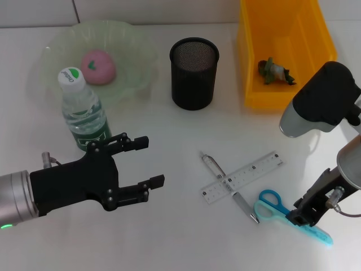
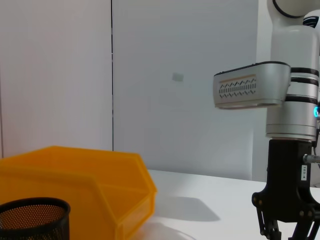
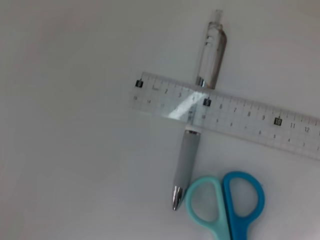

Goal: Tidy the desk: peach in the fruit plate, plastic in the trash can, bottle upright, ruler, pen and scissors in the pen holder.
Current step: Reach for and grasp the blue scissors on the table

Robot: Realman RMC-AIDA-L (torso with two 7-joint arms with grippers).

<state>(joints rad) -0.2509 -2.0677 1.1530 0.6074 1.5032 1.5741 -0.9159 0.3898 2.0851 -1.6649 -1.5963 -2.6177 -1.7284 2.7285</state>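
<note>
The handle end of the scissors (image 1: 284, 215) is too close to my right gripper. Next, the gripper opens, moves toward the blade tip and closes across the blades (image 1: 314, 232) before it lifts.
The pink peach (image 1: 98, 66) lies in the green fruit plate (image 1: 135, 51). The water bottle (image 1: 83, 110) stands upright in front of the plate. The black mesh pen holder (image 1: 194, 73) stands at the back middle. The clear ruler (image 1: 248, 172) lies across the pen (image 1: 214, 167), with the blue scissors (image 1: 271, 202) beside them; all three show in the right wrist view: ruler (image 3: 240, 112), pen (image 3: 187, 160), scissors (image 3: 225, 200). My left gripper (image 1: 151, 162) is open and empty, right of the bottle. My right gripper (image 1: 298, 217) is low over the scissors' blades.
The yellow bin (image 1: 254, 68) at the back right holds a crumpled plastic scrap (image 1: 275, 72). The left wrist view shows the bin (image 2: 75, 175), the pen holder's rim (image 2: 32, 207) and my right arm's gripper (image 2: 285, 220) farther off.
</note>
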